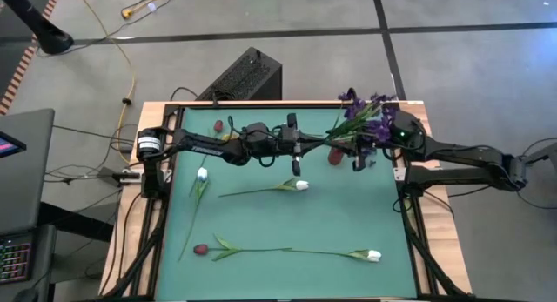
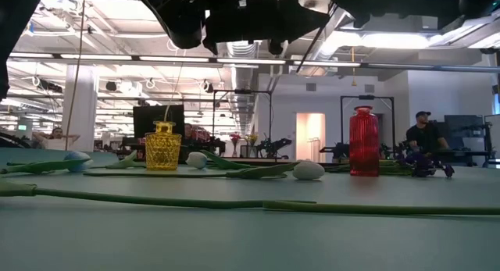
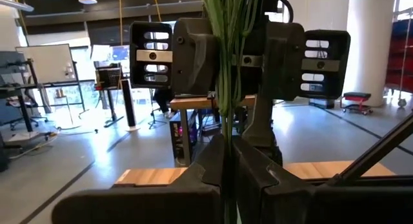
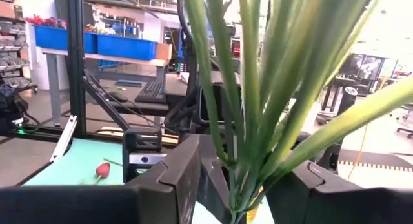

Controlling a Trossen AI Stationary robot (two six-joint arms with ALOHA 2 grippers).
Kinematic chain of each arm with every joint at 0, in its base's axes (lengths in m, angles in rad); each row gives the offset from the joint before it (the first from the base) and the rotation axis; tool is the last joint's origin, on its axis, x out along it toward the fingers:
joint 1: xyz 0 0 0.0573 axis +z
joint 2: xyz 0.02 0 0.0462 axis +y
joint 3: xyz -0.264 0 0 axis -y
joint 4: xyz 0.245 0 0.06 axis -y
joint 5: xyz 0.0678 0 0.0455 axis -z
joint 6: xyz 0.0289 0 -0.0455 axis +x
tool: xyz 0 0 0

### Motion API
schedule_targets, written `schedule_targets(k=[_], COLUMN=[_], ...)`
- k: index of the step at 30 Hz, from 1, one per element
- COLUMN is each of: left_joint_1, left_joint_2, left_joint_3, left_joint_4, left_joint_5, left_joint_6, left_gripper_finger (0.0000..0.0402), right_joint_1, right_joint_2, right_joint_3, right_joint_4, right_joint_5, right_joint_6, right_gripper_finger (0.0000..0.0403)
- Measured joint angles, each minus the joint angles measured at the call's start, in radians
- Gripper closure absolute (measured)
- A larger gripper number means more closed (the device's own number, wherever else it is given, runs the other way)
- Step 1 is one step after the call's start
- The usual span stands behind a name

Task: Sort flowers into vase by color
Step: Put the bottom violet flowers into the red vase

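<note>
My left gripper is pinching the purple spray's lower stems point(image 3: 227, 117), so it needs to let go and move away before my right gripper tilts the stems down into the red vase point(image 2: 364, 142).
The purple spray point(image 1: 370, 115) is held above the table's far right between both arms. My left gripper point(image 1: 306, 147) reaches in from the left and is shut on the green stems point(image 3: 227, 88). My right gripper point(image 1: 359, 148) faces it from the right, its fingers closed in around the same stem bundle point(image 4: 248, 153). White tulips point(image 1: 300, 185) point(image 1: 372, 256) point(image 1: 202, 173) and a dark red tulip point(image 1: 201, 249) lie flat on the green mat. A yellow vase point(image 2: 162, 146) and a red vase point(image 2: 364, 140) stand at the far side. My left gripper pinches the stem bundle near its bare lower end point(image 3: 227, 137) between its two fingers, coming in level from the table's left. The stems run on past the fingertips toward the right gripper, clear of the table. My right gripper has the stems point(image 4: 245, 192) between its two fingers point(image 4: 184, 179), higher up where they fan out, coming in level from the table's right. Stems lie against the inner finger faces; leaves hide the contact itself.
Another red tulip point(image 1: 218, 125) lies near the far left of the mat. A black box point(image 1: 248, 76) stands beyond the far edge. Cables trail off the left side. The near half of the mat point(image 1: 287, 280) holds only the lying tulips.
</note>
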Motion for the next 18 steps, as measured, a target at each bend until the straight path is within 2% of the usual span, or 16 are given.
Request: schedule_targets(k=[13, 18], left_joint_1=[0.000, 0.000], left_joint_2=[0.000, 0.000], left_joint_3=[0.000, 0.000], left_joint_4=[0.003, 0.001], left_joint_5=[0.000, -0.016], left_joint_6=[0.004, 0.013], left_gripper_finger=[0.0400, 0.0386], right_joint_1=[0.000, 0.000], right_joint_2=[0.000, 0.000], right_joint_3=[0.000, 0.000], right_joint_4=[-0.003, -0.007], right_joint_5=[0.025, 0.026], right_joint_6=[0.000, 0.000], right_gripper_finger=[0.0242, 0.0277])
